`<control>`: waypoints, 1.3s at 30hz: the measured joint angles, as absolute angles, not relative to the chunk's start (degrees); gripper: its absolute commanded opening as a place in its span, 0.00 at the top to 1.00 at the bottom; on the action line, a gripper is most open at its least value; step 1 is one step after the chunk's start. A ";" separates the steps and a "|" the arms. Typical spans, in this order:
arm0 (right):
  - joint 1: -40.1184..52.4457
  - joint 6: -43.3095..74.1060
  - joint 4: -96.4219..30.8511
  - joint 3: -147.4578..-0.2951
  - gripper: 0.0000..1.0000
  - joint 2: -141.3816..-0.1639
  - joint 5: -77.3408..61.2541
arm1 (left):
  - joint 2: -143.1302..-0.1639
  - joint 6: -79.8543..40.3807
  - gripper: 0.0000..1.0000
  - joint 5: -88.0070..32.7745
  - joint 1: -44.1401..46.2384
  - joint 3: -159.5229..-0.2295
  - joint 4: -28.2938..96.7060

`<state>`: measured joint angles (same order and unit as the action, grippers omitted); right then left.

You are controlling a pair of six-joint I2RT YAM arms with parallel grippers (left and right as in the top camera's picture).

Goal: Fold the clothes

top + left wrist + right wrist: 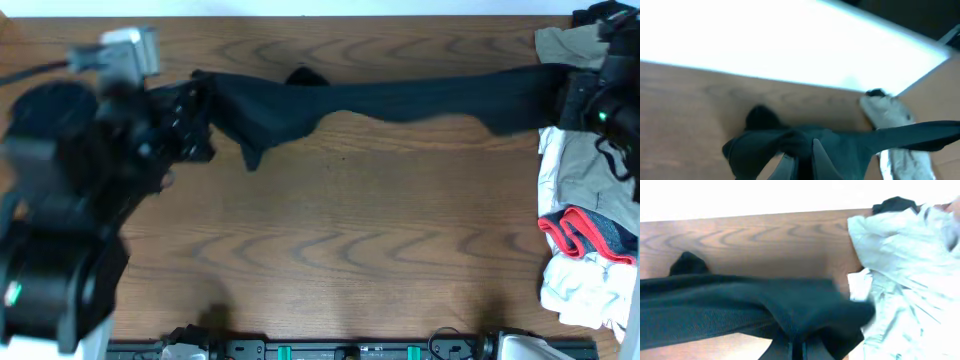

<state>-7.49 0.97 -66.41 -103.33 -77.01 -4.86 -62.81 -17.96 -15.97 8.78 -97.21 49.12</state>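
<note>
The black garment is hanging in a narrow band [420, 98] by the far edge. Both my grippers should pull its held edge back over the open wood [385, 200] to spread it out.
The clothes [400, 100], a long black garment, hang stretched in a band across the far side of the table. My left gripper [200, 115] is shut on its left end, and my right gripper [570, 95] is shut on its right end. In the left wrist view the fingers [822, 160] pinch a bunched fold of the black fabric [850, 145]. In the right wrist view the black cloth [715, 310] drapes over the gripper [800, 350] and hides most of its fingers. A loose flap [255, 150] hangs down near the left end.
A pile of other garments lies at the right edge: beige-khaki [590, 170], a red-and-blue-grey item [580, 235] and white cloth [580, 290]. This pale pile [900, 270] lies right beside my right gripper. The wooden table [350, 230] stretches toward the front.
</note>
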 measured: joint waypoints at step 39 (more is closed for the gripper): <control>-7.49 1.10 -55.59 -113.82 0.99 -114.50 -1.87 | -110.96 -18.11 0.94 -23.99 5.89 -108.18 25.98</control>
